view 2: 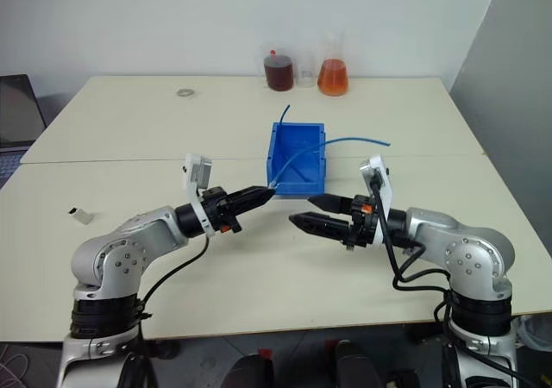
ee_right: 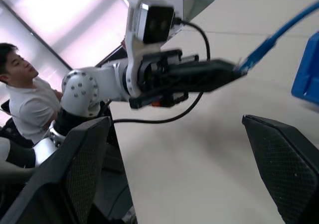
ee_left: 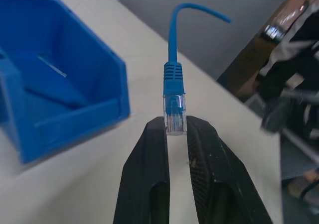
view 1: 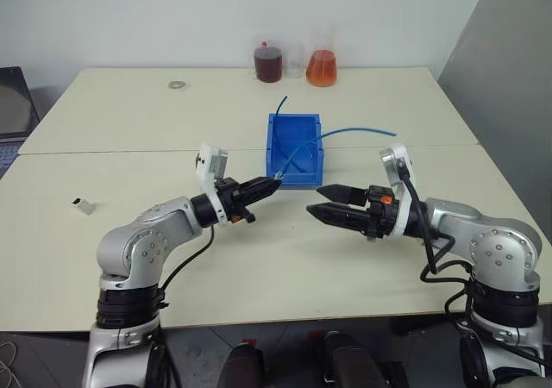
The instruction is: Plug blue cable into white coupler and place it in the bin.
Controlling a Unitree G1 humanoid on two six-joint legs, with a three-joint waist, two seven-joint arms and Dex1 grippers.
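The robot's left gripper is pinching the clear tip that must go into the white coupler, so next the right gripper takes hold of the plug near its blue boot first.
My left gripper is shut on the clear plug of the blue cable, held level just in front of the bin. In the left wrist view the plug sticks out past the fingertips. From there the cable runs up over the bin and arches off to the right, while a second blue cable lies in the bin with an end poking up over the back edge. My right gripper is open and holds nothing. It points left toward the plug, a short gap away. The white coupler lies on the table at the far left, away from both grippers.
Two flasks stand at the table's back edge, one with dark red liquid and one with orange liquid. A small ring lies at the back left. A laptop sits at the left edge. A person sits behind my left arm.
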